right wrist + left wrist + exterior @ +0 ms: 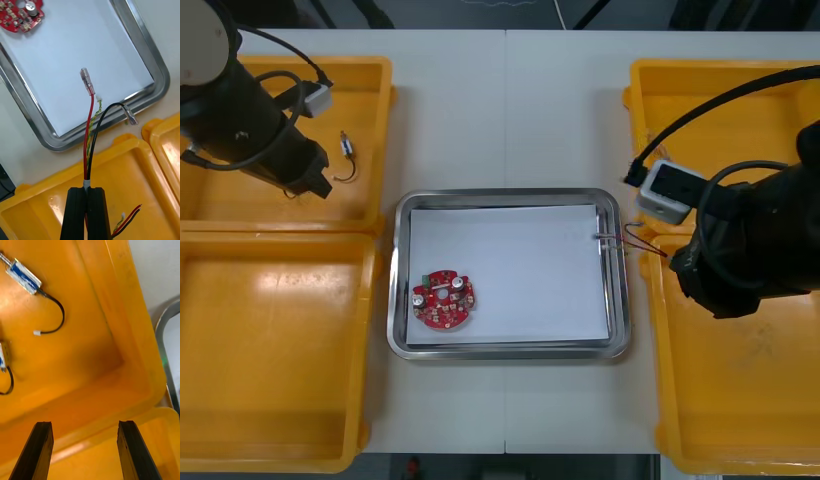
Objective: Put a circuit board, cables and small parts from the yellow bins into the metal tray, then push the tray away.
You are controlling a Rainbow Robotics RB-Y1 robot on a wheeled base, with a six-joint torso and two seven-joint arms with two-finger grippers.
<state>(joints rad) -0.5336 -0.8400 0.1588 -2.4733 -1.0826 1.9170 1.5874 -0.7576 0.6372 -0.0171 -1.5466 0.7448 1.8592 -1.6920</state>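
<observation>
The black lead (pixel 11 380) bends loosely away from the end of the small metal part (pixel 4 356). The lead will come along, still bent, when I carry the part.
My right gripper (pixel 88 189) is shut on a red and yellow cable (pixel 90 123) that also has a black strand. It holds the cable above the near right yellow bin (pixel 127 168). The cable's free ends reach over the right rim of the metal tray (pixel 508 197), shown as cable (pixel 627 240) in the front view. A round red circuit board (pixel 445 298) lies on the tray's white inside, near its front left corner. My left gripper (pixel 84 425) is open over the far left yellow bin (pixel 375 120). Beyond its fingers lies a small metal part (pixel 24 275) with a black lead.
A second small metal part (pixel 3 356) lies at the left bin's floor beside the first. The tray's rim (pixel 165 326) curves close past the bin's wall. The near left bin (pixel 275 350) and far right bin (pixel 710 110) flank the tray.
</observation>
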